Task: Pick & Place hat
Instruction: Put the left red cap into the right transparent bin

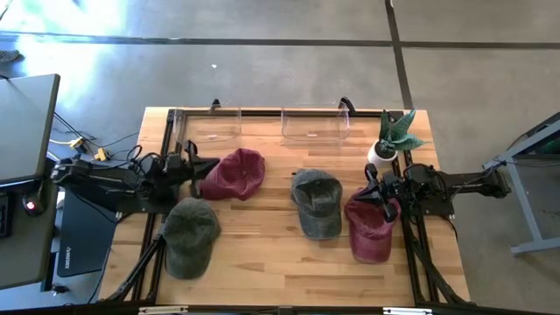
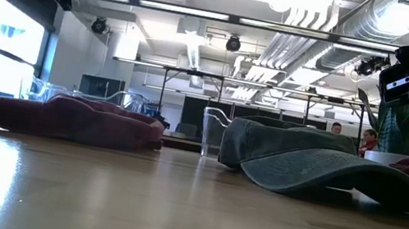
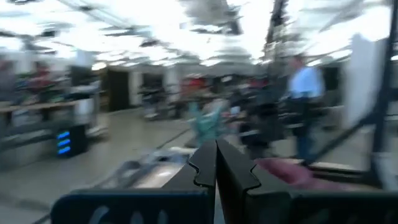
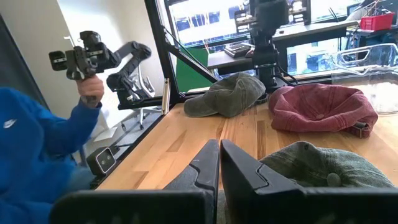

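The maroon cap (image 1: 234, 173) by the olive cap is crooked behind the caps' row, so next my left gripper grabs its near edge (image 1: 252, 191) and swings it into line.
Four caps lie on the wooden table: a maroon cap (image 1: 236, 173) at the left middle, an olive cap (image 1: 190, 234) near the left front, a grey cap (image 1: 317, 201) in the middle, and a second maroon cap (image 1: 372, 229) at the right. My left gripper (image 1: 207, 166) is shut and empty, raised beside the left maroon cap's left edge; its wrist view (image 3: 216, 167) shows the fingers closed. My right gripper (image 1: 380, 191) is shut and empty (image 4: 219, 163), raised over the far end of the right maroon cap. In the right wrist view the grey cap (image 4: 317, 165) lies just ahead.
Two clear plastic bins (image 1: 210, 127) (image 1: 315, 124) stand at the table's far edge. A potted plant (image 1: 394, 136) stands at the far right corner. A person in a blue sleeve (image 4: 37, 124) holds a hand controller beyond the table's near side.
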